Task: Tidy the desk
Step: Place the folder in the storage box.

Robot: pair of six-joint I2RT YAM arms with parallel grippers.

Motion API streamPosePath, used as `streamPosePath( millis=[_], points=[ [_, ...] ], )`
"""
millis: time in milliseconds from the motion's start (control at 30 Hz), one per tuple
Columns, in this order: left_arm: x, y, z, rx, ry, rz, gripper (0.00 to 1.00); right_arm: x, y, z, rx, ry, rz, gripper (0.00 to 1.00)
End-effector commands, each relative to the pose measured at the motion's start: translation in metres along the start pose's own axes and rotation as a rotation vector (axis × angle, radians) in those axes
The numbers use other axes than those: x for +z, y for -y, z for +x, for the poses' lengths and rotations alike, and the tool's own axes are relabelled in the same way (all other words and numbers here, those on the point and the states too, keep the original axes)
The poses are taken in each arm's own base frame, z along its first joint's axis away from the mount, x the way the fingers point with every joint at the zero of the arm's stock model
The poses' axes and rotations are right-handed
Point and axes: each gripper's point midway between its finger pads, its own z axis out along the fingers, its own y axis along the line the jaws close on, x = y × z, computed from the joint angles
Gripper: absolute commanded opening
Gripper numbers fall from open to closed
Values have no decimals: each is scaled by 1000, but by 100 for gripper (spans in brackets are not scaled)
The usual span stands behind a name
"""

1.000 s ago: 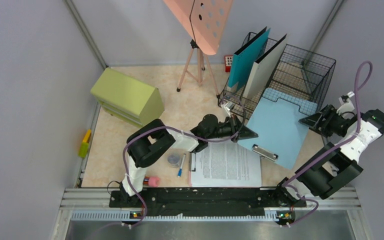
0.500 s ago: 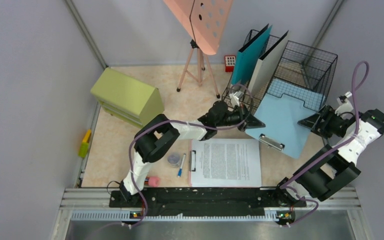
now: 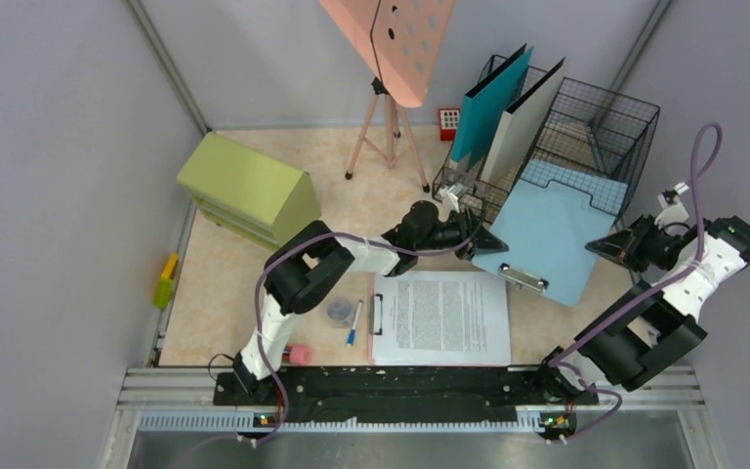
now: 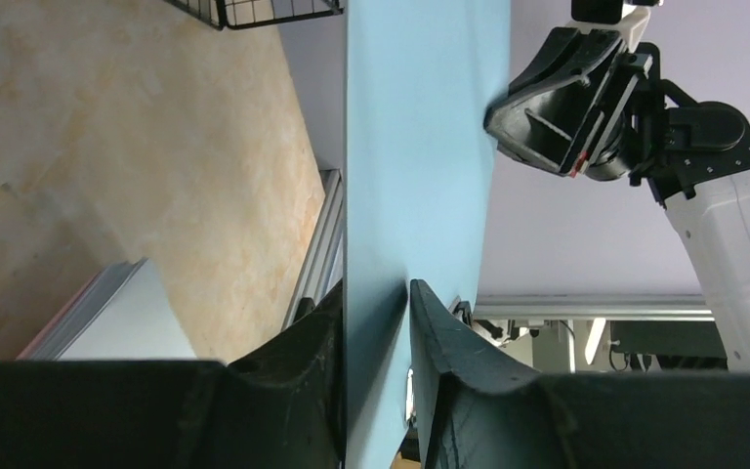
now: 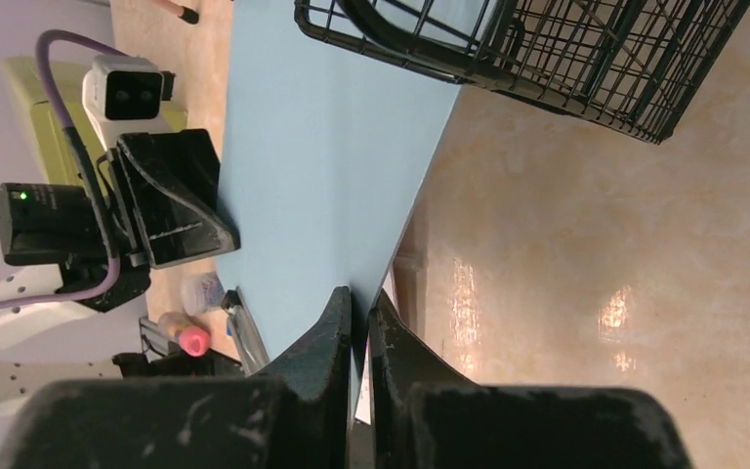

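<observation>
The light blue clipboard runs at a slant through the left gripper's parted fingertips, so the robot should line the fingertips up square with its edge and pinch the clipboard before pushing toward the basket.
A light blue clipboard leans tilted with its top end behind the wires of the black basket, above the beige marbled desk. My right gripper is shut on its right edge, the fingers pinching the thin board in the right wrist view. My left gripper is at the board's left edge. There the jaws stand slightly apart with the board still between them, lying against one finger.
A clipboard with printed paper lies near the front edge, beside a pen and a small jar. A green drawer cabinet stands left. A pink stand on a tripod is at the back. Teal and white folders stand in the basket.
The blue clipboard shifted a little toward the back, still leaning on the basket. My right gripper closed on its right edge. The left jaws parted a little.
</observation>
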Motion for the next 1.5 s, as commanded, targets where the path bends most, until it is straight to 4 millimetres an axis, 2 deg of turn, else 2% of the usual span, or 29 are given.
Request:
streamPosePath(
  millis=[0, 233, 300, 367, 467, 500, 567, 633, 800, 967, 1100, 1300, 1467],
  points=[
    [-17, 54, -4, 102, 29, 146, 32, -3, -3, -20, -92, 46, 5, 0],
    [-28, 64, 6, 75, 13, 184, 33, 2, 18, -19, -20, 29, 73, 0],
    [-32, 66, 8, 62, 13, 192, 30, 4, 27, -17, 11, 21, 106, 0],
    [-35, 70, 11, 52, 8, 209, 24, 6, 31, -16, 24, 10, 111, 0],
    [-38, 76, 14, 39, -4, 220, 2, 11, 35, -14, 40, -10, 111, 0],
    [-39, 78, 14, 35, -5, 224, 0, 13, 36, -13, 42, -17, 114, 0],
    [-40, 84, 13, 36, -2, 232, 0, 17, 35, -12, 36, -25, 110, 0],
    [-41, 92, 13, 47, 1, 242, 0, 19, 34, -11, 35, -27, 111, 5],
    [-36, 97, 14, 44, -16, 225, 0, 23, 41, -9, 58, -42, 139, 28],
    [-28, 98, 12, 70, -30, 201, 0, 28, 53, -7, 87, -50, 173, 42],
    [-20, 95, 7, 71, -17, 196, 0, 29, 54, -9, 86, -47, 170, 44],
    [-14, 101, 2, 107, 1, 222, 0, 29, 50, -11, 89, -41, 153, 41],
    [-13, 97, 6, 173, -18, 190, 0, 32, 62, -22, 145, -9, 197, 41]
  ],
)
